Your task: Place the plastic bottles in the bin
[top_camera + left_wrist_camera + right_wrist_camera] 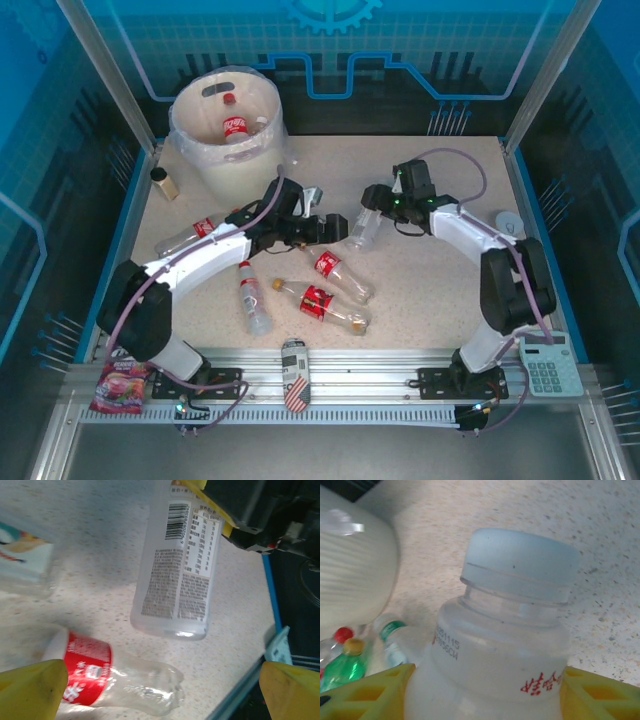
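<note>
Next, my left gripper takes the bottle's free lower body and carries the pale-capped bottle to the cream bin, because my right gripper is holding the bottle far from there.
A clear plastic bottle with a pale cap fills the space between the yellow fingers of my right gripper, which is shut on its body. The same bottle hangs at mid table from the right gripper. My left gripper is beside it, open, with its yellow fingertips wide apart over a red-labelled bottle lying on the table. Two more red-labelled bottles lie near the front, another under the left arm. The cream bin stands at the back left with a bottle inside.
A small brown jar stands left of the bin. A patterned can lies on the front rail, a snack bag at the front left, a calculator at the front right. A white round object sits by the right arm.
</note>
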`<state>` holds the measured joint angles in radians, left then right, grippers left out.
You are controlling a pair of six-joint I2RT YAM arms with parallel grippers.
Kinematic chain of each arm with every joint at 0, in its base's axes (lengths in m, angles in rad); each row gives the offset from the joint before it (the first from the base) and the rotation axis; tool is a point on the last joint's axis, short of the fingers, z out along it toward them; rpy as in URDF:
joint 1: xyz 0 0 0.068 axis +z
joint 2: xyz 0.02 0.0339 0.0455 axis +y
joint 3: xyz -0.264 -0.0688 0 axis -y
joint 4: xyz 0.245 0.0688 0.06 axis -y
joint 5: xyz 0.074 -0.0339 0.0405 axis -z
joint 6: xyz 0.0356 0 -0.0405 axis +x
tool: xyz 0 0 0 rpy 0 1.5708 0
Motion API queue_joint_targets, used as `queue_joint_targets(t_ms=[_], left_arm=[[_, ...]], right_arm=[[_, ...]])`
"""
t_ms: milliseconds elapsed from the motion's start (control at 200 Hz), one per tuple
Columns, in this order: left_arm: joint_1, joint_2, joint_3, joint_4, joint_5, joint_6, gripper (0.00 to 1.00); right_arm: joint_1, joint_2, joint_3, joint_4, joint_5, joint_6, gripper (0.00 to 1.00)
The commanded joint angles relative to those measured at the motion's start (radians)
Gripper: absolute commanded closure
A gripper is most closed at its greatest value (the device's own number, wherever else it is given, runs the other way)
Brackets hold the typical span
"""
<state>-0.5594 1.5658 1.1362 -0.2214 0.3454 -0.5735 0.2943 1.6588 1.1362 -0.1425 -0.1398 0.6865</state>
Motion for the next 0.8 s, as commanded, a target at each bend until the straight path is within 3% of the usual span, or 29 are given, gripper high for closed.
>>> queue_joint_targets(t_ms=[0,255,390,580,715,795], left_arm=[[-0.01,0.051,0.072,0.06,0.16,0.02,0.01],[-0.011,0.145,0.081,0.2,0.242,-0.07,0.01],[-0.031,0.177,0.074,0.267,0.284,-0.104,0.01],[-0.06,0.21,0.081,0.282,0.305,-0.11,0.02],[-0.062,0.215,0.073,0.274,0.293,-0.106,0.08],[-0.063,0.217,0.075,0.27,0.287,-0.105,0.17]], right_arm=[[-0.008,-0.079,-0.043,0.017,-0.135,-0.096,0.37],[0.002,-0.202,-0.159,0.111,-0.194,-0.11,0.38],[0.006,-0.2,-0.18,0.147,-0.223,-0.085,0.38],[0.008,-0.164,-0.227,0.338,-0.292,0.04,0.38],[0.008,-0.146,-0.222,0.389,-0.318,0.076,0.38],[0.011,-0.146,-0.214,0.38,-0.319,0.074,0.38]])
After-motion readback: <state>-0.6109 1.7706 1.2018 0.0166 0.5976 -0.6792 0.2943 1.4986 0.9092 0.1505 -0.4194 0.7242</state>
